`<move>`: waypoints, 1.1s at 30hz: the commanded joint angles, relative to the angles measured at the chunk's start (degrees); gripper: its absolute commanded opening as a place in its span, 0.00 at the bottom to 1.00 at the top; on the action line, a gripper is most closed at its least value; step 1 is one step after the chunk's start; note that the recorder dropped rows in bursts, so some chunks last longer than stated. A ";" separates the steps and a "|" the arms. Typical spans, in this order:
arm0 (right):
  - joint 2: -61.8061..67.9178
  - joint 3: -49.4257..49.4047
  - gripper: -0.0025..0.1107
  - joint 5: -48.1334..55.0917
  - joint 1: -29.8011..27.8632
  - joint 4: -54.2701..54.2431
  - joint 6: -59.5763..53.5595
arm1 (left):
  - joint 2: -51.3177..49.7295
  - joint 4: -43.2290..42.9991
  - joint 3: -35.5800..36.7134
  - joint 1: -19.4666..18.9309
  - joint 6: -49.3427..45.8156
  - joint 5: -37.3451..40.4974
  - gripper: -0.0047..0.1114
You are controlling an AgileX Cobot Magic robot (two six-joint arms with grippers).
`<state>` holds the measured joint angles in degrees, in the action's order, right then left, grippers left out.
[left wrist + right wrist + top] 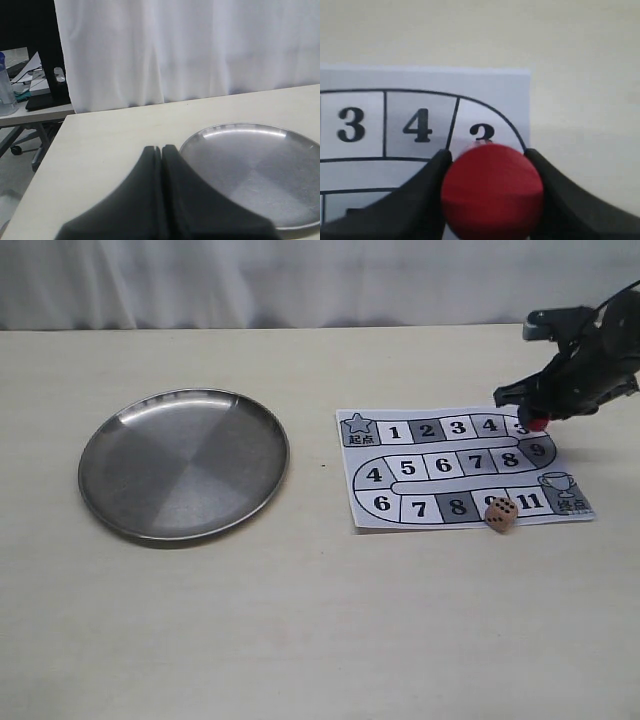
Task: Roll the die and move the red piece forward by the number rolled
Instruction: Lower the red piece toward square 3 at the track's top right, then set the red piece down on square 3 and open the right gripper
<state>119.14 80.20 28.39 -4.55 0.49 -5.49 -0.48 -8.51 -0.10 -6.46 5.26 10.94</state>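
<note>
The red piece is still held in the air over the corner square (523, 424), where the track bends, so my right gripper should move the piece nearer and put it down on the dark square (541, 450) by the trophy.
The red piece (538, 423) (492, 190) is held between the black fingers of my right gripper (538, 416) (487, 157) over the board's top right corner, at the square after 4. The paper board (455, 467) (420, 80) has a numbered winding track. The pale tan die (501, 515) rests on the board's front edge between squares 9 and 11, dark pips on its visible faces. My left gripper (161, 148) is shut with nothing in it, near the metal plate (260, 170); it is outside the exterior view.
A round steel plate (184, 462) lies on the cream table (300, 640) left of the board. A white curtain hangs behind the table. In the left wrist view, a desk with clutter and a bottle (6, 85) stands beyond the table's edge.
</note>
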 commanded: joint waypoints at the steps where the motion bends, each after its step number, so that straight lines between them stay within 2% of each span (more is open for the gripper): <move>1: -7.18 0.06 0.06 3.13 -0.27 0.45 0.33 | 0.31 0.27 0.10 0.53 0.28 -0.94 0.04; 6: -8.01 -0.57 0.06 4.18 -0.27 0.45 0.33 | 0.31 0.27 0.10 0.53 0.28 -0.94 0.04; 17: -2.32 -12.64 0.06 -13.33 -0.27 0.35 0.84 | 0.31 0.27 0.10 0.53 0.28 -0.94 0.04; 26: 2.64 -12.60 0.06 -14.64 -0.27 1.70 0.36 | 0.31 0.27 0.10 0.53 0.28 -0.94 0.04; 33: 2.64 -12.60 0.06 -11.06 -2.12 1.86 0.84 | 0.31 0.27 0.10 0.53 0.28 -0.94 0.04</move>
<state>120.19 68.24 12.00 -5.11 1.32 -4.93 -0.48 -8.51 -0.10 -6.46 5.26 10.94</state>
